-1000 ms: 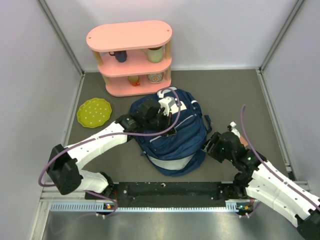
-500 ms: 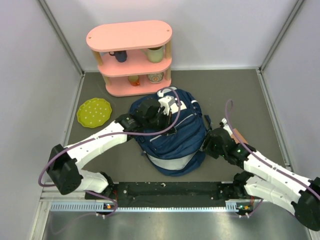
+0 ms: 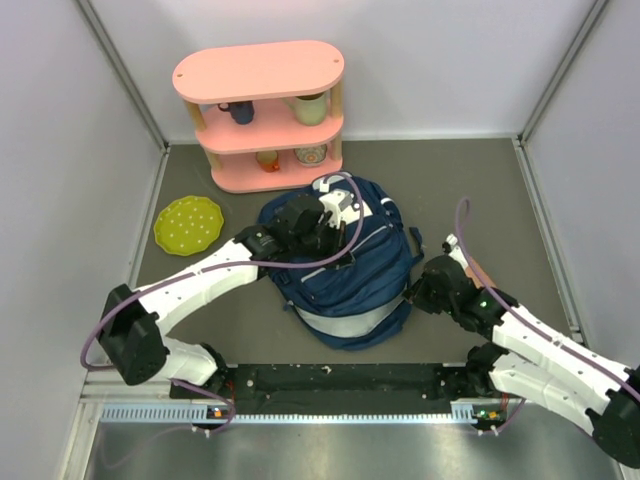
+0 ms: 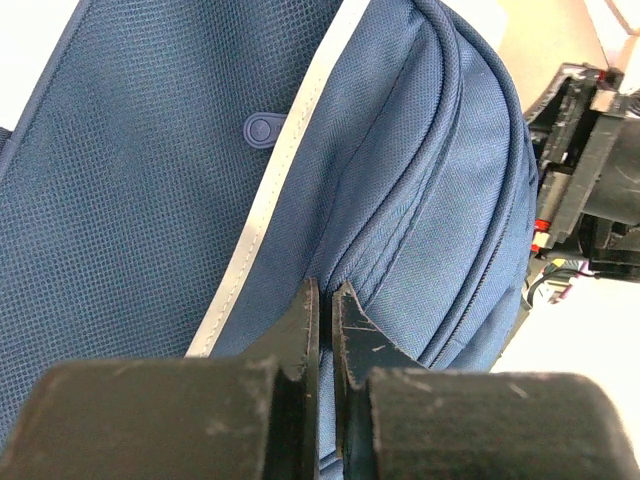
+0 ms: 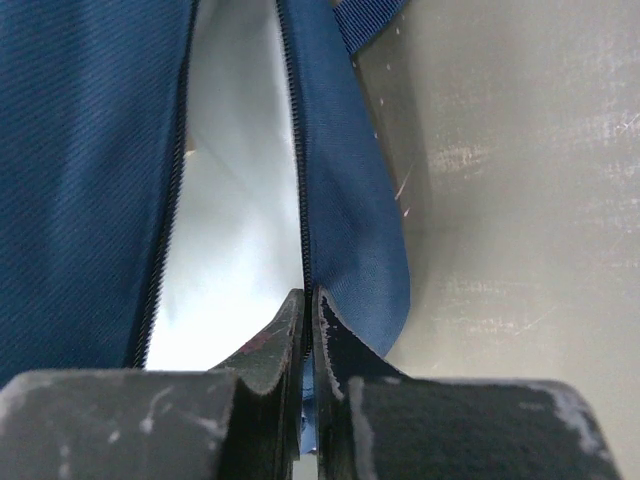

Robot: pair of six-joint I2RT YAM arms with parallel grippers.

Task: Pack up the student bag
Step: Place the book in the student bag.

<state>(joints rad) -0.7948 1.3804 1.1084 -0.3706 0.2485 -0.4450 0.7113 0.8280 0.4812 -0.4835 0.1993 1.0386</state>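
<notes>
The bag's zipper edge (image 5: 302, 200) is held straight by my right gripper, so my left gripper keeps lowering the blue fold toward the grey lining (image 3: 350, 325) until the opening of the bag shuts, then lets go.
The navy student bag (image 3: 352, 268) lies mid-table with its white stripe (image 4: 262, 225) showing. My left gripper (image 3: 322, 226) rests on the bag's upper part, shut, and the blue fabric gathers in a fold at its tips (image 4: 326, 290). At the bag's right side my right gripper (image 3: 418, 290) is shut on the zipper edge (image 5: 303, 200) of an open compartment. That edge runs straight between its fingertips (image 5: 308, 296). Pale grey lining (image 5: 240, 230) shows inside the opening.
A pink three-tier shelf (image 3: 260, 115) holding mugs and cups stands behind the bag. A yellow-green plate (image 3: 188, 222) lies to the left. White walls with metal rails close in the grey table (image 3: 480, 190) on three sides.
The right gripper moved in against the bag's right side and closed on the zipper edge. The left gripper stayed shut on the bag, which shifted slightly.
</notes>
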